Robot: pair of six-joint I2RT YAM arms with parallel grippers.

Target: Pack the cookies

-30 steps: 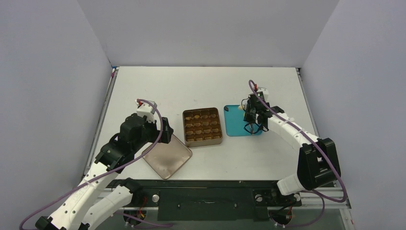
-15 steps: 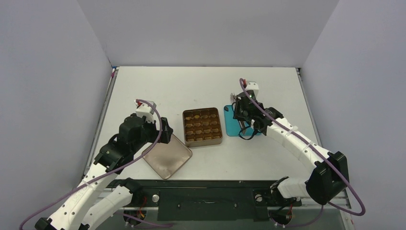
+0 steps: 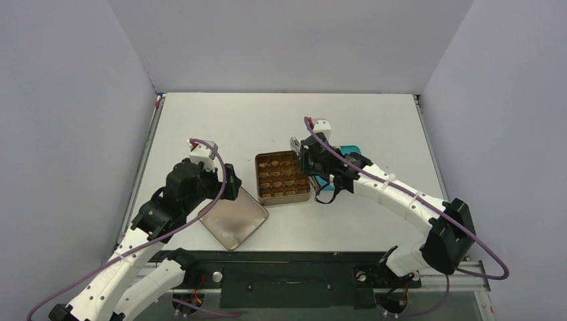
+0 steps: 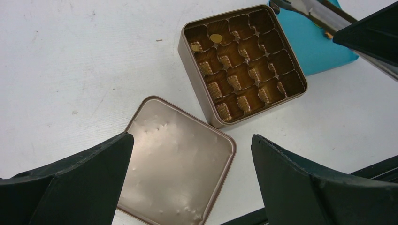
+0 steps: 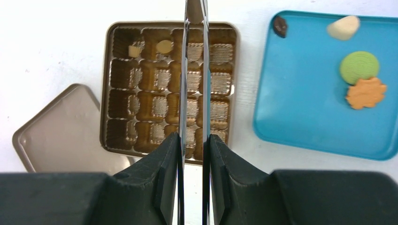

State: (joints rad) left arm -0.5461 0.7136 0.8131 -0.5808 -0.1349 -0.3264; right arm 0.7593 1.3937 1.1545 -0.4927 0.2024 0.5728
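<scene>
My right gripper should go on moving down before it stops, because the tweezers hold a brown cookie [image 5: 196, 10] and the compartment [image 5: 195, 50] next to the yellow cookie is free. It should go on until the brown cookie sits inside.
Four cookies lie on the blue tray [image 5: 300, 93]: dark [image 5: 280, 26], tan [image 5: 344, 27], green [image 5: 359, 67], orange [image 5: 366, 93]. A yellow cookie [image 5: 164, 46] sits in a far-row compartment of the open gold tin [image 5: 105, 93], with a small tan piece [image 5: 135, 49] beside it. My right gripper [image 5: 194, 140] is shut on long metal tweezers [image 5: 193, 70] and holds them over the tin [image 3: 257, 177]. The tweezer tips run out of the wrist view. My left gripper [image 4: 191, 138] is open and empty above the tin's lid [image 4: 173, 164].
The lid [image 3: 233, 217] lies flat left of the tin, near the table's front edge. The blue tray [image 3: 352, 149] sits right of the tin, mostly hidden by my right arm. Grey walls close in three sides.
My right gripper has moved left with the tweezers, from above the blue tray to above the tin. The left arm has not moved.
</scene>
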